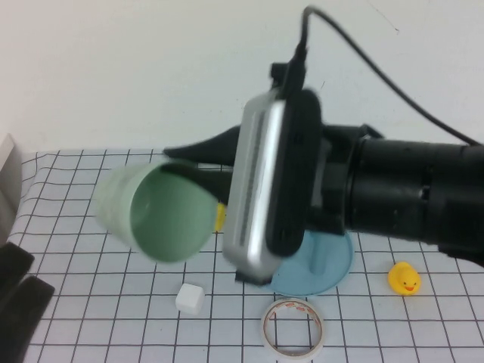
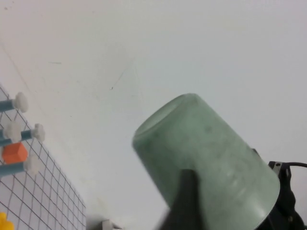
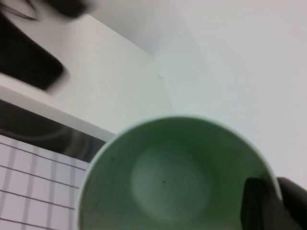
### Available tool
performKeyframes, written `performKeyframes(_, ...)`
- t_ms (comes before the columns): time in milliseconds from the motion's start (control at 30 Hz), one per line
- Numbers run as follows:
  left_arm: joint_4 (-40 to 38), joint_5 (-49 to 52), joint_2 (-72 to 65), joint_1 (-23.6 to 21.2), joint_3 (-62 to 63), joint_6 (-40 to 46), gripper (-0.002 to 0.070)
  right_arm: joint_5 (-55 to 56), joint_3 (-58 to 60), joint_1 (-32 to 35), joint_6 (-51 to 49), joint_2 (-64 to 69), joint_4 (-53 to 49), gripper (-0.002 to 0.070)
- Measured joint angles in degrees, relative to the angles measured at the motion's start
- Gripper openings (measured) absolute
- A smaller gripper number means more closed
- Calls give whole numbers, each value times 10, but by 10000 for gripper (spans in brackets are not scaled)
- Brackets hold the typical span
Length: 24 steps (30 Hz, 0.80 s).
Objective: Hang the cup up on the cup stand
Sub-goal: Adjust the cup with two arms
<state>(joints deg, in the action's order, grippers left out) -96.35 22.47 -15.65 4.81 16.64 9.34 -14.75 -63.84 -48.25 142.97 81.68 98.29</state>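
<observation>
The cup's wide opening (image 1: 174, 212) leads into an empty hollow, so the pale mint-green cup (image 1: 119, 202) will slip down over a white-capped peg and stay upside down when the robot lowers it.
The pale mint-green cup (image 1: 162, 215) hangs in the air on its side, mouth toward the high camera. My right gripper (image 1: 178, 160) reaches in from the right and is shut on the cup's rim, one finger inside and one outside (image 3: 276, 191). The right wrist view looks into the cup (image 3: 168, 177). The cup stand's blue base (image 1: 329, 265) lies on the table below my right wrist, mostly hidden by it. Its white-capped pegs (image 2: 20, 102) show in the left wrist view, which also sees the cup (image 2: 206, 143) from outside. My left gripper (image 1: 23, 276) is raised at the front left, open and close to the cup.
A yellow duck (image 1: 404, 278) stands right of the stand, a white cube (image 1: 190, 299) and a white tape ring (image 1: 293, 327) lie in front. An orange block (image 2: 14, 152) sits at the back, right of the stand. A grey object (image 1: 7, 181) is at the left edge.
</observation>
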Motion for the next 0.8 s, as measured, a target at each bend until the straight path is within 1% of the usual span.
performKeyframes(33,-3,1,0,0,0,3,503,-12,0,0,8,4,0,19)
performKeyframes(67,-7,4,0,0,0,4,570,-29,0,0,18,8,0,19)
performKeyframes(133,-10,5,0,0,0,0,637,-50,0,0,27,14,0,19)
performKeyframes(200,-12,9,0,0,0,-9,670,-63,0,0,32,15,-1,19)
performKeyframes(333,-12,11,0,0,0,-18,688,-101,0,0,52,16,-1,19)
performKeyframes(433,-13,12,0,0,0,-23,692,-152,-5,-3,83,16,-5,19)
performKeyframes(633,-13,11,0,0,0,-38,692,-142,-15,-33,135,16,-5,19)
performKeyframes(800,-13,9,0,0,0,-38,692,-128,-28,-65,158,26,-5,19)
